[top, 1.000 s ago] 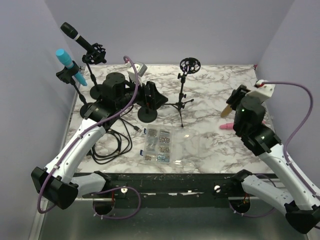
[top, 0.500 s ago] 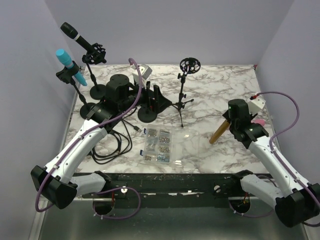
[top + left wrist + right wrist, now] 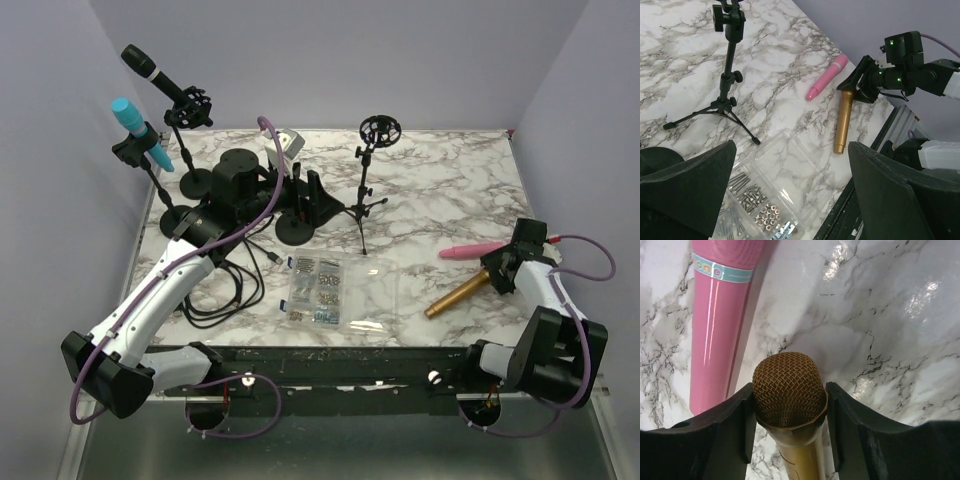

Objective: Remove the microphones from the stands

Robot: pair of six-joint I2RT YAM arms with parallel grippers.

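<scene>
The gold microphone [image 3: 458, 295] is low down with open marble [image 3: 456, 271] next to the pink microphone. My right gripper should go on turning the gold microphone until the two are parallel, and then let go.
A gold microphone [image 3: 458, 296] lies low along the marble table at the right, next to a pink microphone [image 3: 472, 250]. My right gripper [image 3: 500, 272] is shut on the gold microphone's mesh head [image 3: 789, 390], one finger [image 3: 715, 440] on each side. The pink microphone [image 3: 722, 305] lies just behind it. An empty tripod stand [image 3: 365, 190] with a ring mount is at centre back. My left gripper [image 3: 305, 200] hangs open near that stand, nothing between its fingers [image 3: 900, 195]. A black microphone [image 3: 150, 70] and a cyan microphone [image 3: 135, 125] sit in stands at the far left.
A clear box of screws and nuts [image 3: 320, 285] lies in the middle front. Black cables [image 3: 220, 290] coil at the front left. Round stand bases [image 3: 295, 230] sit under my left arm. The table's near edge [image 3: 400, 345] runs close to the gold microphone's tail.
My right arm has swung down toward the near right corner, carrying the gold microphone from a raised tilt to lying low beside the pink one. The left arm shifted slightly, then held still.
</scene>
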